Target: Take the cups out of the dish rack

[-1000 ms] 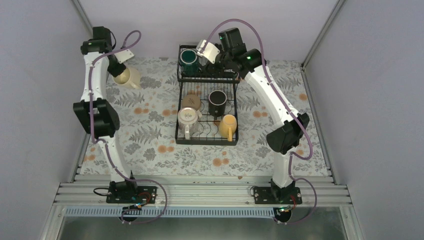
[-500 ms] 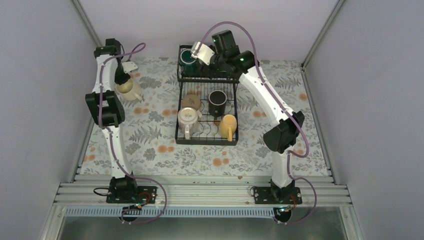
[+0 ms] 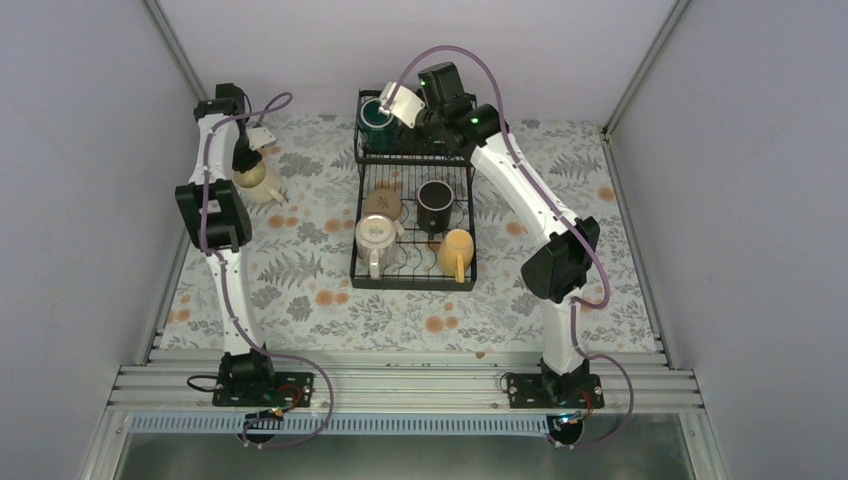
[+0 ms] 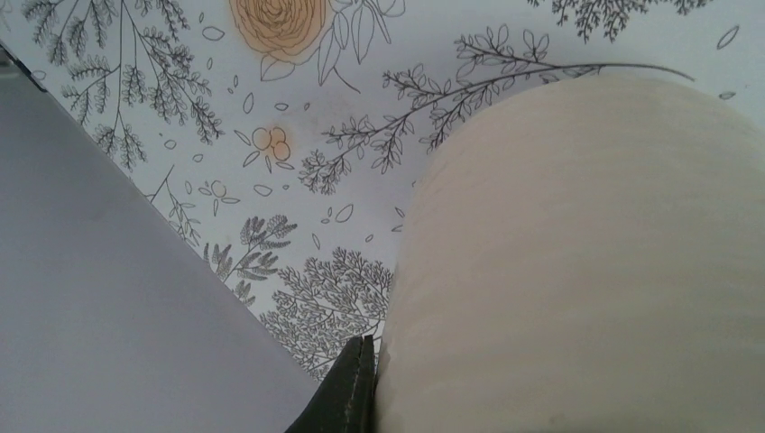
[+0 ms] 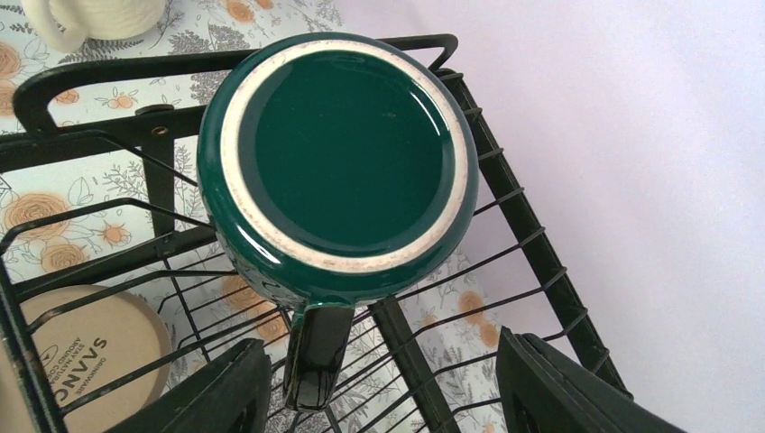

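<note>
My right gripper should pick up the green mug (image 3: 377, 114) by its handle (image 5: 317, 361), tip it and pass it to my left gripper, because the mug is upside down in the basket.
The black wire dish rack (image 3: 466, 235) stands mid-table. Its raised basket holds the dark green mug (image 3: 374, 116), upside down. The flat tray holds the tan mug (image 3: 382, 205), black mug (image 3: 435, 199), off-white mug (image 3: 374, 236) and orange-yellow mug (image 3: 455, 249). My right gripper (image 3: 394, 118) is open just right of the green mug (image 5: 338, 153); its fingers (image 5: 221, 392) straddle the mug's handle without touching. My left gripper (image 3: 247, 163) grips the cream mug (image 3: 254, 180) at the far left of the mat. One finger (image 4: 350, 392) presses on the mug's wall (image 4: 586, 262); the other finger is hidden.
A floral mat (image 3: 300, 290) covers the table. The grey left wall (image 4: 99, 298) runs close beside the cream mug. The back wall is just behind the rack's basket (image 5: 505, 194). The tan mug's base (image 5: 81, 352) shows below the basket wires.
My left arm has moved the cream mug frontward and down to the mat by the wall. My right gripper has moved left along the basket to the green mug.
</note>
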Controlling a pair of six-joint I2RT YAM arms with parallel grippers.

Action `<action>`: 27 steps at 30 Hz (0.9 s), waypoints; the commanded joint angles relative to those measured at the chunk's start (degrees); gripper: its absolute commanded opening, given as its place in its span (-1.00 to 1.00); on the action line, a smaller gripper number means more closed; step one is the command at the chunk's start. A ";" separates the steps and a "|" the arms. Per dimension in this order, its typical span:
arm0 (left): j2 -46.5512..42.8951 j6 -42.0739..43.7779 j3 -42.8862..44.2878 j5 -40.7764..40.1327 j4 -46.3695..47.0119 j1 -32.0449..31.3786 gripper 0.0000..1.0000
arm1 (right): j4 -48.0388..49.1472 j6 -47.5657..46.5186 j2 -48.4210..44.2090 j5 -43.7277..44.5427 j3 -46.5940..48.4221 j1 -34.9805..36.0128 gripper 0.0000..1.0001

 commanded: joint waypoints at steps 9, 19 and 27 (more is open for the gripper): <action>4.91 -0.62 2.37 -3.20 1.17 0.53 -0.95 | 1.97 0.04 2.08 0.33 -0.74 0.62 0.26; 3.46 0.24 3.78 -2.91 1.82 0.43 -0.24 | 2.38 0.21 4.50 -0.18 -0.32 0.61 0.22; 0.48 0.31 3.90 -0.61 1.08 0.44 0.22 | 2.04 0.75 7.10 -0.39 2.49 0.59 -0.06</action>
